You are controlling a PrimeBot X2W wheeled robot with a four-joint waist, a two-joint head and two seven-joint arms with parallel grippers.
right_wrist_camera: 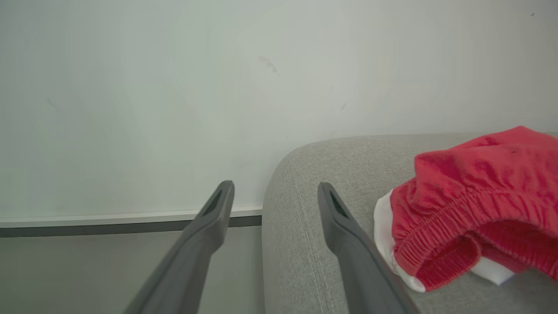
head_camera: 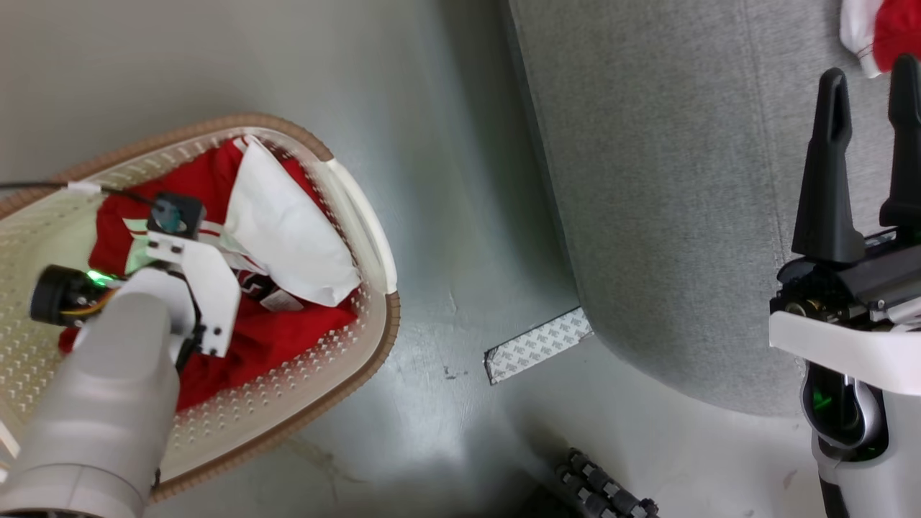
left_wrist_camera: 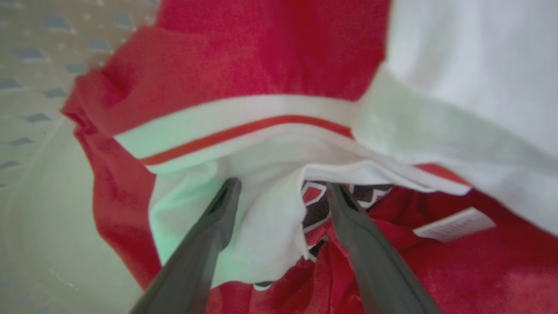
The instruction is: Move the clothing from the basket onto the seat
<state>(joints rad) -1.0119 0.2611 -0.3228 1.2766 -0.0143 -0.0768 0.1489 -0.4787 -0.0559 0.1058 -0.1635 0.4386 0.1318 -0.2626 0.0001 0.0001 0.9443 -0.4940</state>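
My gripper will carry the jersey to the seat with the white cloth (left_wrist_camera: 264,222) hanging down along with it, because the jersey's striped band (left_wrist_camera: 243,128) joins red cloth to white.
The cream basket (head_camera: 392,324) with a brown rim stands on the floor at the left, holding red and white clothing (head_camera: 252,345). My left arm's wrist (head_camera: 187,266) reaches down into it. In the left wrist view my left gripper (left_wrist_camera: 283,189) is open, its fingertips (left_wrist_camera: 229,192) resting on a white fold of the clothing (left_wrist_camera: 270,218), beside a striped white band (left_wrist_camera: 244,126). My right gripper (head_camera: 869,72) stands open above the grey seat (head_camera: 669,180), holding nothing. A red garment (right_wrist_camera: 475,209) with white trim lies on the seat (right_wrist_camera: 305,244), just right of my right gripper (right_wrist_camera: 274,188).
Grey floor (head_camera: 460,216) separates basket and seat. A strip of patterned tape (head_camera: 536,345) lies at the seat's corner. A dark ribbed part (head_camera: 601,489) shows at the bottom edge. A pale wall with a baseboard (right_wrist_camera: 130,216) stands beyond the seat.
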